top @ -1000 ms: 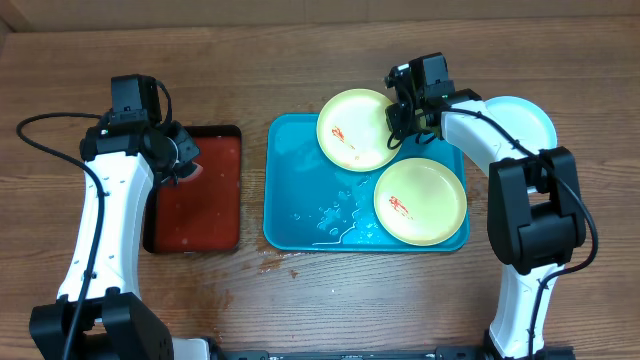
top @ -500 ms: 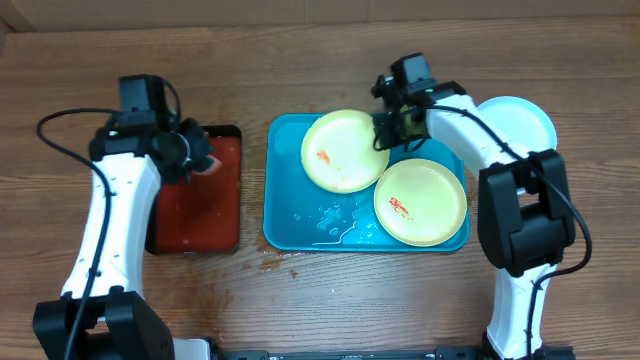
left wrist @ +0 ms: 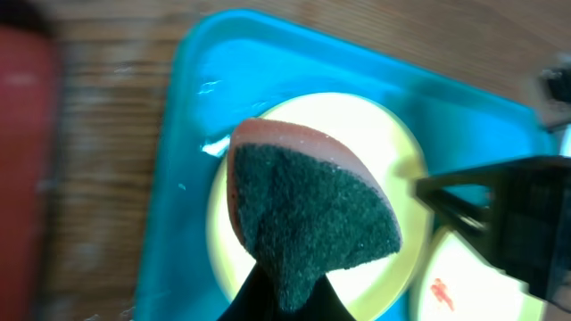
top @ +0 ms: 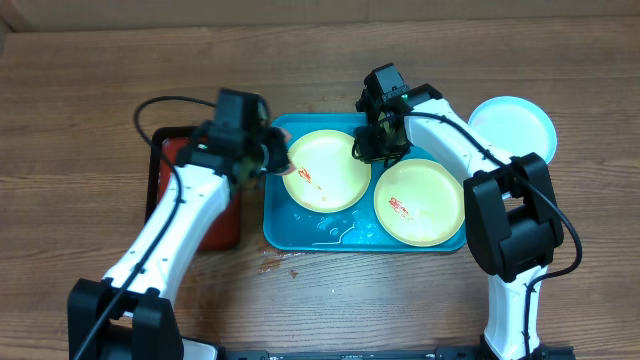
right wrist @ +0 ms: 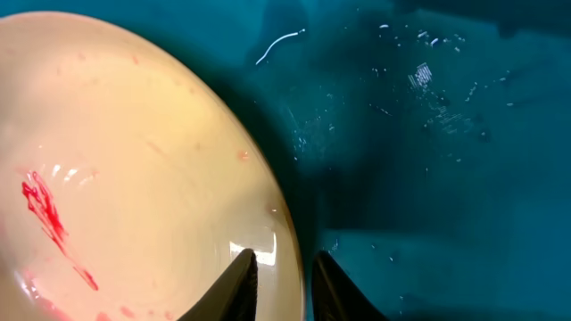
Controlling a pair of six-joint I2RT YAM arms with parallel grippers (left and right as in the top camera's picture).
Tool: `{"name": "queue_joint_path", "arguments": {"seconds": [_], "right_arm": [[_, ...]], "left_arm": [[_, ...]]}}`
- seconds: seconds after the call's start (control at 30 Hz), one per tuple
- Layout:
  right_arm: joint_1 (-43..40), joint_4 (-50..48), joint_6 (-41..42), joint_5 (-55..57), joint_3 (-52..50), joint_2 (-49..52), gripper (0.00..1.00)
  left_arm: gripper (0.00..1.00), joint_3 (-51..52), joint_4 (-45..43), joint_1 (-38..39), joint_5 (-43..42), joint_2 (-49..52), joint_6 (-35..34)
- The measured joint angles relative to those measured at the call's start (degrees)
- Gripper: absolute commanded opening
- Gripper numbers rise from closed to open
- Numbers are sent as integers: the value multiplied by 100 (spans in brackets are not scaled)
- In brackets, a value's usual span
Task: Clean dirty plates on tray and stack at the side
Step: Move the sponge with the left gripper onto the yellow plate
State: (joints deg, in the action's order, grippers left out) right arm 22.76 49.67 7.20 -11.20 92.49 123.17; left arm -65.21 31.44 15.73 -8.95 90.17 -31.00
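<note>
My open right fingers should clamp the plate's rim (right wrist: 298, 273) before my left gripper scrubs the red smear.
The blue tray (top: 280, 222) holds two pale yellow-green dirty plates with red smears. My right gripper (top: 368, 148) is slightly open at the right rim of the upper-left plate (top: 330, 172); its fingers (right wrist: 241, 287) straddle that plate's edge (right wrist: 134, 178), with the gripper (right wrist: 284, 287) over the tray floor (right wrist: 428, 178). The other plate (top: 420, 200) lies flat at the tray's right. My left gripper (top: 278, 160) is shut on a green-faced sponge (left wrist: 303, 214), which hangs just above the upper-left plate (left wrist: 393, 143). A light blue plate (top: 512, 125) sits on the table, right of the tray.
A dark red, black-rimmed tray (top: 218, 222) lies left of the blue tray, partly under my left arm. Water drops pool on the blue tray's front (top: 330, 228), and a wet patch (top: 275, 262) marks the table by its front-left corner.
My left arm has swung right from the dark red tray to the upper-left plate, carrying the sponge. My right gripper has pulled that plate leftward and toward the tray's middle.
</note>
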Motion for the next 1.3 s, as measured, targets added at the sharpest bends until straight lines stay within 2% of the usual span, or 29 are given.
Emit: {"name": "queue_joint_path", "arguments": {"seconds": [0.2, 0.33, 0.6, 0.97, 1.13, 1.3], "right_arm": [[-2, -719, -11, 0, -385, 2, 23], [0, -894, -173, -11, -442, 2, 4], [0, -828, -166, -63, -442, 2, 4], [0, -682, 289, -103, -442, 2, 4], [0, -675, 365, -103, -442, 2, 4], [-2, -669, 378, -105, -442, 2, 4]], "left_arm": [[4, 278, -671, 588, 251, 4, -352], [4, 337, -903, 833, 525, 13, -570], [4, 337, -1231, 960, 680, 544, -1062], [4, 367, -2173, 981, 358, 1655, -1408], [4, 369, -2210, 981, 474, 1928, -1368], [4, 330, -2009, 1008, 916, 1974, -973]]}}
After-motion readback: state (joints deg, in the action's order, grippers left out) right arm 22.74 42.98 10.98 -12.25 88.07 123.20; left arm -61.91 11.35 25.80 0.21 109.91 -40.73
